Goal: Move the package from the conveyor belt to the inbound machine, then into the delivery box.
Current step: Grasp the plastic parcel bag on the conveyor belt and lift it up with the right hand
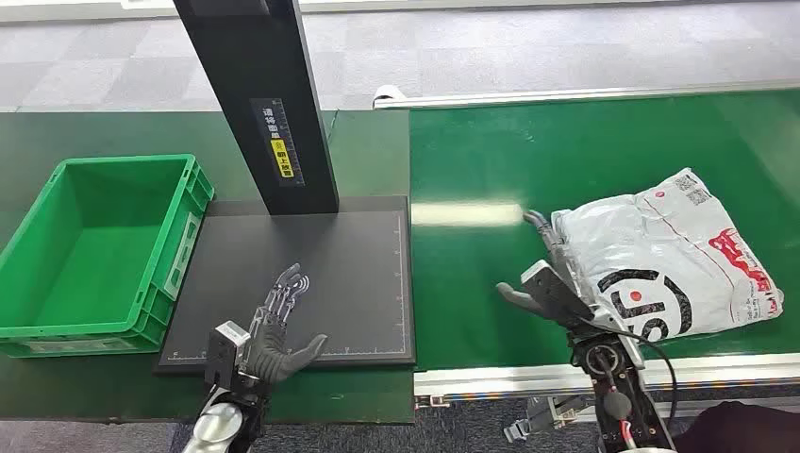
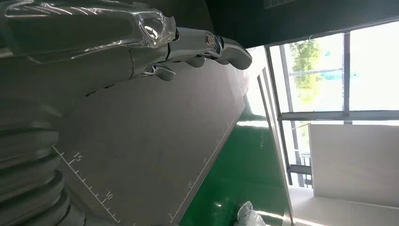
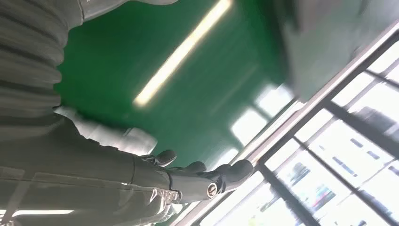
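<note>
The white package (image 1: pixel 672 260) is covered in loose, wrinkled plastic (image 1: pixel 608 236), so I expect it to gather into folds and droop at its ends when the robot lifts it.
A white plastic mailer package (image 1: pixel 666 255) with red and black print lies on the green conveyor belt (image 1: pixel 491 283) at the right. My right hand (image 1: pixel 545 274) is at the package's left edge, fingers spread along it and thumb out to the left; whether it touches the bag I cannot tell. My left hand (image 1: pixel 278 326) hovers open over the black plate of the inbound machine (image 1: pixel 358 274), holding nothing. The left wrist view shows this thumb (image 2: pixel 221 47) above the plate's ruler marks. A blurred corner of the package (image 3: pixel 324 42) appears in the right wrist view.
An empty green delivery box (image 1: pixel 94 250) stands left of the machine plate. The machine's black column (image 1: pixel 259 94) rises at the plate's back. A metal rail (image 1: pixel 585 94) borders the belt's far side, another its near edge (image 1: pixel 528 377).
</note>
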Robot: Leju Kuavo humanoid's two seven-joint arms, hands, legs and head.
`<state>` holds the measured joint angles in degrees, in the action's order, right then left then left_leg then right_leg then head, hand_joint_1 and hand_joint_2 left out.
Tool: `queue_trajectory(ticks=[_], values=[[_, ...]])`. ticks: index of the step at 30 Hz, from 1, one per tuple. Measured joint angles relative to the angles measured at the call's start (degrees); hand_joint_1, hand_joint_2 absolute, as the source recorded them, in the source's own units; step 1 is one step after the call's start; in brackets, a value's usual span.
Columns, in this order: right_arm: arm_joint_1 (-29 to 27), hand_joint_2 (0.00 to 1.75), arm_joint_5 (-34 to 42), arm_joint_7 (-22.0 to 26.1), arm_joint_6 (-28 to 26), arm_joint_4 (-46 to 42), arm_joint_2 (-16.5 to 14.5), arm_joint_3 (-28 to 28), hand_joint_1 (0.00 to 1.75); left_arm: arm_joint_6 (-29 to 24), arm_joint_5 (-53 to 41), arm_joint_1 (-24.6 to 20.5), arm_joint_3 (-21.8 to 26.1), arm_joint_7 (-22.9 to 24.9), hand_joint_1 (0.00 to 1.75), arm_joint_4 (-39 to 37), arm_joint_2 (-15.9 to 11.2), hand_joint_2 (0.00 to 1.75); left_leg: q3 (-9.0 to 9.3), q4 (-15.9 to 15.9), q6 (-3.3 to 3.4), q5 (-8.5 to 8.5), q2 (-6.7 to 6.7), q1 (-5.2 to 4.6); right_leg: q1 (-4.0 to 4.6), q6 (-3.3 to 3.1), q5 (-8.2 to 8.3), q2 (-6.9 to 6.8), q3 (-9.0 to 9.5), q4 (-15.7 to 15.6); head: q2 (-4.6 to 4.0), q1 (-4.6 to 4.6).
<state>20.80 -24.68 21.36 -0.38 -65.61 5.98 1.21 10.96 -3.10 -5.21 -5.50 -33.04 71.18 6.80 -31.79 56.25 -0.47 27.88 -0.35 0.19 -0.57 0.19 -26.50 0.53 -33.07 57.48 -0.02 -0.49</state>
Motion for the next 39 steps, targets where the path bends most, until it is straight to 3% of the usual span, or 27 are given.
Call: queue_trajectory(ticks=[6,9,12,18,22,29,30,33,34,39], values=[[0.90,1.75,-2.24,-1.81,-1.30,0.61,1.42,-1.62,0.00,0.03,-0.17,0.35,0.27,0.15,0.00,0.59,0.00,1.75,-0.01,0.00,0.00,0.00,-0.02,-0.01,-0.01,0.00,0.00,0.00,0.00,0.00,0.00,-0.01],[5.28,1.75,-11.18,-8.97,-4.58,6.06,5.14,-5.53,0.00,0.02,-1.04,1.32,1.16,1.31,0.00,2.95,0.04,1.75,-0.01,0.00,0.00,0.00,0.00,0.00,0.00,0.00,0.01,0.01,-0.01,0.00,0.00,-0.02],[7.37,1.75,-18.24,-15.74,-5.51,10.27,6.59,-6.18,0.00,-0.01,-1.58,1.84,1.50,2.32,0.00,4.47,0.08,1.75,-0.01,-0.01,0.00,0.00,-0.01,0.01,0.01,0.00,0.00,-0.02,-0.02,0.00,0.00,-0.01],[10.14,1.75,-32.61,-27.28,1.09,19.10,8.01,-5.80,0.00,-0.13,-2.31,1.89,1.66,2.80,0.00,4.92,0.31,1.75,-0.04,-0.01,0.00,0.00,-0.01,0.00,0.00,0.00,0.00,-0.03,-0.03,0.00,0.00,-0.01],[11.04,1.75,-35.69,-29.13,3.88,23.57,8.52,-5.17,0.00,-0.16,-2.41,1.34,1.67,3.09,0.00,4.97,0.77,1.75,-0.05,0.00,0.00,0.00,-0.03,0.00,0.00,0.01,0.00,-0.03,-0.03,0.00,0.00,-0.02],[12.22,1.75,-37.05,-27.53,8.72,27.20,9.12,-4.11,0.01,-0.10,-2.73,1.10,1.72,4.15,0.00,6.35,1.08,1.75,-0.04,0.00,0.00,0.00,-0.02,0.01,0.01,0.00,0.00,-0.03,-0.04,0.00,0.00,-0.02],[12.23,1.75,-36.99,-26.65,9.74,27.55,9.24,-3.92,0.36,-0.05,-2.73,1.11,1.81,4.65,0.00,6.83,1.10,1.75,-0.04,0.00,0.00,0.00,-0.03,0.01,0.01,0.00,0.00,-0.03,-0.04,0.00,0.00,-0.02],[11.91,1.75,-35.82,-24.51,11.76,28.17,9.64,-3.73,1.64,0.32,-2.44,1.14,2.39,5.74,0.00,7.40,1.25,1.75,-0.02,0.00,0.00,0.00,-0.02,0.01,0.01,0.00,0.00,-0.03,-0.03,0.00,0.00,-0.02],[11.65,1.75,-35.37,-24.09,12.06,28.24,9.78,-3.73,1.73,0.48,-2.36,1.18,2.60,5.90,0.00,7.40,1.31,1.75,-0.01,0.00,0.00,0.00,-0.02,0.01,0.01,0.01,0.00,-0.03,-0.03,0.00,0.00,-0.02],[10.09,1.75,-34.07,-22.84,10.19,27.21,10.14,-3.76,1.75,0.95,-2.03,1.66,3.16,6.21,0.00,7.40,1.44,1.75,0.03,0.00,0.01,0.01,-0.02,0.01,0.01,0.01,-0.01,-0.04,0.04,-0.01,0.00,-0.01]])
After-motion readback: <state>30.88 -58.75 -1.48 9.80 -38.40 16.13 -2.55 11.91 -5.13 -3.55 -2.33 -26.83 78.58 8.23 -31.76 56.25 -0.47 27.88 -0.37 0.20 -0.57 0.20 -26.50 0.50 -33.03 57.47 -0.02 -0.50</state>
